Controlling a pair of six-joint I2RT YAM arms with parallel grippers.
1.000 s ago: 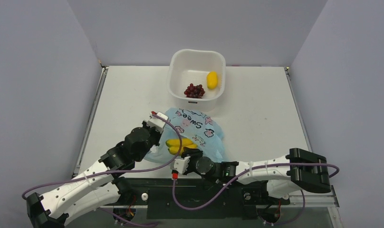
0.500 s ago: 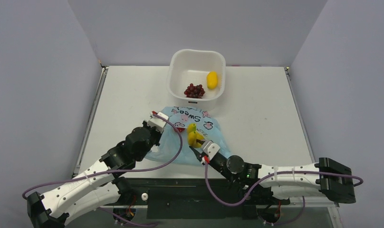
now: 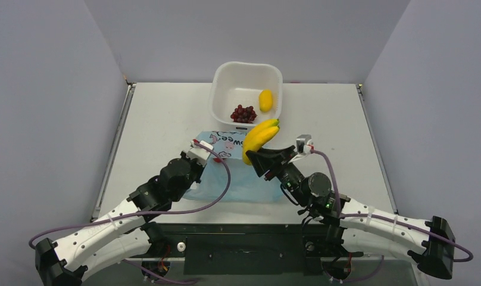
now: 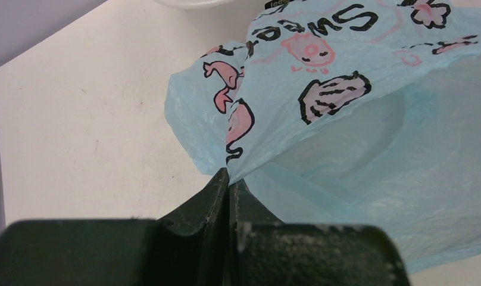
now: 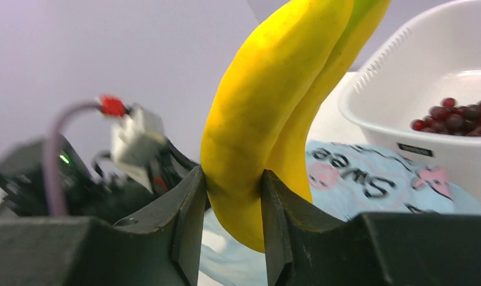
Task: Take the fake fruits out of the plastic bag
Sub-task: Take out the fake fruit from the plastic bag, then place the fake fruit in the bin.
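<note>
My right gripper should go next to the white tub's free bottom [image 3: 233, 95] behind the grape bunch and let go of the yellow bananas [image 3: 262, 137] there, as the bananas are clear of the bag.
The light blue plastic bag [image 3: 238, 176] with its "Sweet" print lies at the table's middle front; it also shows in the left wrist view [image 4: 357, 119]. My left gripper [image 3: 197, 154] is shut on the bag's left edge [image 4: 229, 176]. My right gripper [image 3: 259, 158] is shut on the yellow bananas [image 3: 259, 138] and holds them in the air above the bag, just in front of the tub; they also show in the right wrist view [image 5: 274, 119]. The dark red grape bunch [image 3: 243, 113] and the yellow mango [image 3: 265, 100] lie in the white tub [image 3: 226, 71].
The white square tub stands at the back middle of the table, its near wall close to the bananas; its wall also shows in the right wrist view [image 5: 405, 89]. Grey walls close in the table on three sides.
My right gripper has lifted the bananas out of the bag and carried them up and toward the tub. The bag has gone flatter. My left gripper has stayed shut on the bag's edge.
</note>
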